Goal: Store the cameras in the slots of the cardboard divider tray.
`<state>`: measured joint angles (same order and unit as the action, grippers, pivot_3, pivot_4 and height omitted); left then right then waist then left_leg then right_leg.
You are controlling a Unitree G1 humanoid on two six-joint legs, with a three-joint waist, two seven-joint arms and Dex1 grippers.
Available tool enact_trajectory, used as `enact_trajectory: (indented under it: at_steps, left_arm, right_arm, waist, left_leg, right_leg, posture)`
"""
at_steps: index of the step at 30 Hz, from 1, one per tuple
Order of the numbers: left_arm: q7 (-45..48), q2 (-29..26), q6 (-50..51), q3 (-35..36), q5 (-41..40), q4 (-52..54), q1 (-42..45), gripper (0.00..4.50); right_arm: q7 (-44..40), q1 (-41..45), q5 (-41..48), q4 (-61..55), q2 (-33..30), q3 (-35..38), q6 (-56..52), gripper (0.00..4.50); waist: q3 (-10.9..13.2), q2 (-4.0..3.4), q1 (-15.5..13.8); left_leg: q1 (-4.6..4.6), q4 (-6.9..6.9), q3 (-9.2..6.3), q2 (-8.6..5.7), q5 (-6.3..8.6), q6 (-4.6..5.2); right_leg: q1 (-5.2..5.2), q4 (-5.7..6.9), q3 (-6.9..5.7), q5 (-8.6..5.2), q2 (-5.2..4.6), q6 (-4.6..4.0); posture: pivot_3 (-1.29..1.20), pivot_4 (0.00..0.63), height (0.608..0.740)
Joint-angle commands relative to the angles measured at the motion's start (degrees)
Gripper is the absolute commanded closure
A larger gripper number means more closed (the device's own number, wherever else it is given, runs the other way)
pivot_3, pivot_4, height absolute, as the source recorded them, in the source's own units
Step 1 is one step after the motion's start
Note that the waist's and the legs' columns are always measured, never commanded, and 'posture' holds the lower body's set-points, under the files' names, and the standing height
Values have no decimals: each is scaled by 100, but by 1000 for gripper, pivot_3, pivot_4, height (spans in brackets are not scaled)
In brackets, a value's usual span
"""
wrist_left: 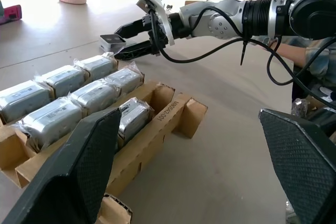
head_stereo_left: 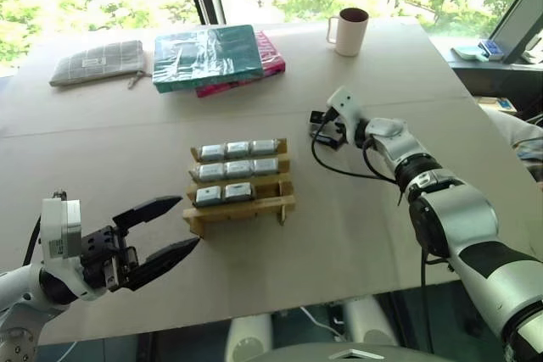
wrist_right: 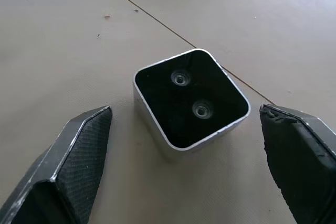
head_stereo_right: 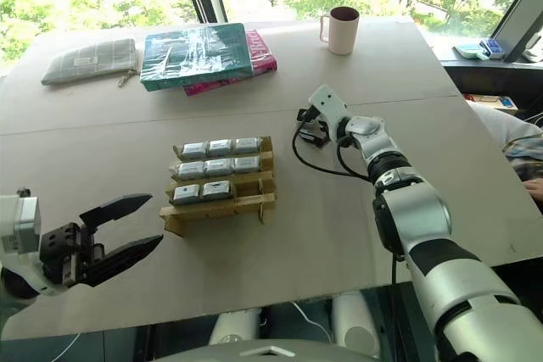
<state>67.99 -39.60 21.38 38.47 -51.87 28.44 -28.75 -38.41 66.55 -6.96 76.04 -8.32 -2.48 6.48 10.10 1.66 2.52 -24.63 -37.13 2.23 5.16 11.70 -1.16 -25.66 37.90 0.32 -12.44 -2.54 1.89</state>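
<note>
Next, I lift the loose camera lying dark side up with my right gripper and pass it to my left gripper, because the tray's cameras show silver sides.
The cardboard divider tray stands mid-table with several wrapped silver-grey cameras in its slots; its front right slot looks empty. To the right of the tray, a loose camera with a dark face and two small lenses rests on the table. My right gripper is open, one finger on each side of that camera with gaps showing. In the left wrist view the same camera sits at the right gripper's fingertips. My left gripper is open and holds nothing, just left of the tray's front corner.
A cream mug stands at the far right of the table. Teal and pink flat packets and a grey pouch lie along the far side. A person's sleeve shows past the table's right edge.
</note>
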Motion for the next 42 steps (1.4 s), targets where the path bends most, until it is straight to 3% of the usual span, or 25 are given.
enact_trajectory:
  at_steps: [1,3,4,10,15,20,24,28,31,33,38,42]
  left_arm:
    - [78,65,-166,255,-31,102,-165,112]
    - [85,87,-196,249,-25,104,-208,112]
    - [87,95,-205,241,-26,98,-215,112]
    - [115,84,-226,157,-16,3,-120,112]
    - [-25,75,-35,99,-210,-37,88,112]
    - [-1022,65,672,-125,-773,293,424,112]
    - [-2573,-255,1714,-499,-2106,524,1054,112]
    - [-4115,-806,2660,-1406,-3545,-9,2539,112]
    - [-4771,-368,2948,-2330,-4128,-651,3987,112]
    - [-5136,16,3132,-2851,-4002,-1056,4774,112]
    - [-5343,723,3575,-3412,-3978,-2083,6083,112]
    - [-5128,905,3906,-3442,-3885,-2569,6563,112]
  right_arm:
    - [-325,153,173,-106,35,171,84,49]
    - [-405,128,165,-118,32,178,100,49]
    - [-425,111,161,-121,29,180,109,276]
    - [-436,80,218,-163,5,253,196,2640]
    - [-513,-21,237,-314,-110,236,443,2653]
    - [-1090,-259,514,-1158,-411,295,738,2653]
    - [-1955,-1404,946,-4170,-957,82,222,2653]
    - [-2024,-2585,1043,-7712,-1688,-133,-1183,2653]
    - [-1818,-2891,1132,-9428,-1865,-341,-2214,2653]
    - [-1755,-2983,1060,-9976,-1952,-531,-2497,2653]
    - [-1508,-2982,915,-10441,-2047,-855,-2784,2653]
    - [-1323,-2949,896,-10574,-2102,-890,-2956,2653]
  waist:
    - [0,-1,0]
    - [0,0,0]
    - [0,-1,-3]
    - [0,-1,2]
    - [1,-2,-4]
    - [1,-1,-19]
    - [2,-3,-77]
    - [11,-17,-189]
    - [17,-27,-179]
    - [14,-23,-191]
    - [5,-7,-192]
    - [6,-6,-182]
  left_leg:
    - [0,0,0,0,0,0]
    - [0,0,0,0,0,0]
    - [0,0,0,1,0,0]
    - [1,0,0,1,0,0]
    - [-1,0,0,0,0,0]
    - [-4,0,-1,0,0,0]
    - [-7,1,-10,0,0,0]
    - [-4,4,-19,1,0,0]
    - [14,-2,4,2,0,0]
    - [12,-12,-26,2,-1,-1]
    - [15,-23,-43,-3,-1,-1]
    - [8,-21,-46,-7,-1,-1]
  right_leg:
    - [0,0,0,0,0,0]
    - [0,0,0,0,0,0]
    - [0,0,-1,0,0,0]
    - [0,0,-1,0,0,0]
    - [0,0,-1,0,0,0]
    - [1,-2,0,0,0,1]
    - [2,-2,-2,10,-1,20]
    - [3,1,-9,12,4,28]
    - [5,9,14,2,11,43]
    - [9,10,14,6,32,40]
    - [30,4,43,17,58,21]
    - [27,-1,52,17,62,21]
  posture:
    - [0,150,740]
    - [0,150,740]
    - [0,150,740]
    - [0,150,740]
    - [0,150,740]
    - [0,150,740]
    - [0,150,740]
    - [0,150,740]
    - [0,150,740]
    - [0,150,740]
    - [0,150,740]
    - [0,150,740]
